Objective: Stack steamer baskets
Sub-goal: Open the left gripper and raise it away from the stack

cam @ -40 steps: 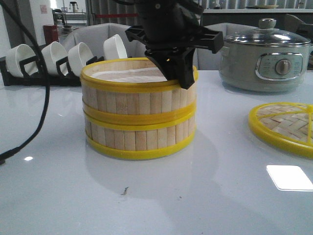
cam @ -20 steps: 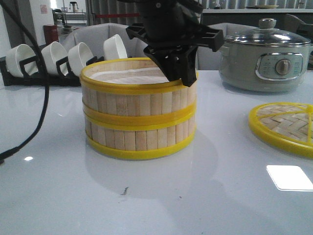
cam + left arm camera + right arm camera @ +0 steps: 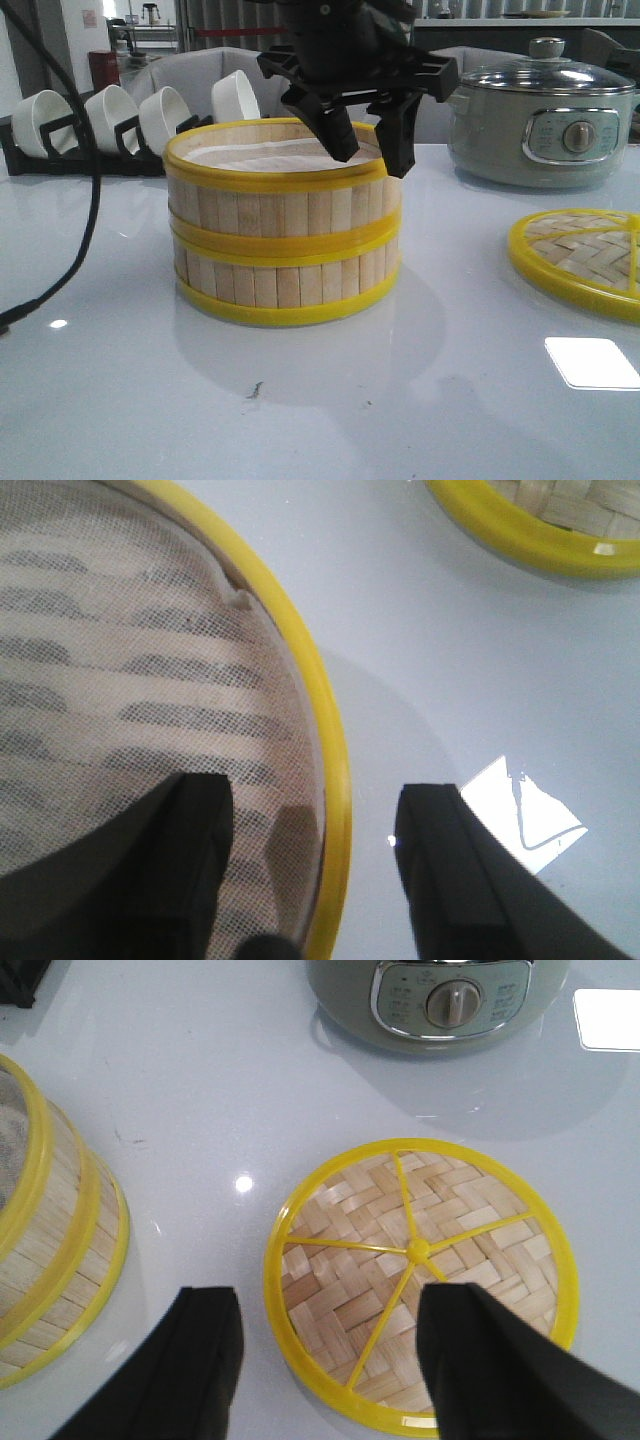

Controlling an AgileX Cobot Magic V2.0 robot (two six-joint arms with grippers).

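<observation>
My left gripper is open around the yellow rim [image 3: 336, 780], and the upper basket sits squarely on the lower basket [image 3: 286, 249]. My left gripper should keep going up until it is clear of the stack.
Two steamer baskets stand stacked in the middle of the table, the upper basket [image 3: 280, 195] squarely on the lower basket [image 3: 285, 278]. My left gripper [image 3: 370, 158] is open and straddles the upper basket's right rim, one finger over the white liner, the other outside the wall. The left wrist view shows the yellow rim [image 3: 310, 680] between the fingers of the left gripper [image 3: 318, 790], with the pads apart from it. My right gripper [image 3: 330, 1295] is open and empty, hovering over the near edge of the woven lid [image 3: 420, 1280]. The stack [image 3: 50, 1250] shows beside it.
The woven lid [image 3: 585, 260] lies flat at the right of the table. An electric cooker [image 3: 545, 120] stands behind it. A black rack of white bowls [image 3: 100, 125] stands at the back left. A black cable [image 3: 90, 230] hangs down at the left.
My left gripper was shut on the upper basket's right wall; its jaws have opened and let go of it. The stack has not moved.
</observation>
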